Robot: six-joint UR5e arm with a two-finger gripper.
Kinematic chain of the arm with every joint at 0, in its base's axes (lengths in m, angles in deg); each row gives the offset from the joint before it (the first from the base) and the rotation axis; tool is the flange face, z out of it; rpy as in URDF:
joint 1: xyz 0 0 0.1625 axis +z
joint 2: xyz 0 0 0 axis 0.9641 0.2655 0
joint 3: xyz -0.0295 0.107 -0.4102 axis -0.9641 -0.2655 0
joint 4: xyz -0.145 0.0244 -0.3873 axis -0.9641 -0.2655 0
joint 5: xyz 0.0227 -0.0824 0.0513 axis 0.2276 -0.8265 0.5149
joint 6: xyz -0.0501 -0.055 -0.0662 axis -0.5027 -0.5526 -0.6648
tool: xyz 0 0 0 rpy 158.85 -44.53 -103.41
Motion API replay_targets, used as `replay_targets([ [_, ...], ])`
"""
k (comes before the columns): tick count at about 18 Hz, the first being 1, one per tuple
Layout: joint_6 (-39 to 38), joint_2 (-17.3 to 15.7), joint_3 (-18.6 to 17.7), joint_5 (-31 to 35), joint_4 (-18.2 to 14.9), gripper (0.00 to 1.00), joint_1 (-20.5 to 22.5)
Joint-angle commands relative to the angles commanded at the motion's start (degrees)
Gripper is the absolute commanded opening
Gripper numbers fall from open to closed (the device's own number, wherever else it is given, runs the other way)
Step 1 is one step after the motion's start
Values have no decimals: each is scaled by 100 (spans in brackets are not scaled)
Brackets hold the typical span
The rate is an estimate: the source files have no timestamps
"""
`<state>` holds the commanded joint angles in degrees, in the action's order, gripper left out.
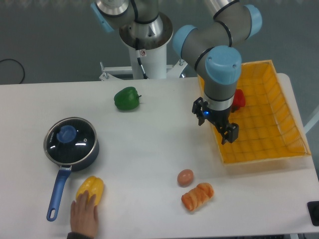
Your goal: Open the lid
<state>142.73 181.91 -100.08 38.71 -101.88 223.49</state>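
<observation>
I can see only plain black [82,148] through the glass lid, so I expect the dark saucepan [71,143] will be empty when I lift the lid off.
The lid [71,140], a glass disc with a metal rim and a blue knob, rests flat on the dark saucepan [88,156] at the left of the table. The pan's blue handle [58,193] points toward the front edge. My gripper [217,123] hangs far to the right of the pan, over the near left edge of the orange tray [279,99]. Its two black fingers stand apart with nothing between them.
A human hand [83,216] lies on a yellow pepper [92,186] just right of the handle. A green pepper [126,98] sits at the back, an egg [185,177] and a croissant [197,195] at the front. A red pepper [238,99] is in the tray.
</observation>
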Motion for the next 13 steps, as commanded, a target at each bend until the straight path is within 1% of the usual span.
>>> replay_targets([
  [4,-263,-149,-105,26,-18,100,-150],
  [7,-930,-351,-316,-35,-18,100,-237],
  [9,-1238,-343,-334,26,-18,100,-579],
  [13,-2503,-360,-317,70,-18,100,-1194],
])
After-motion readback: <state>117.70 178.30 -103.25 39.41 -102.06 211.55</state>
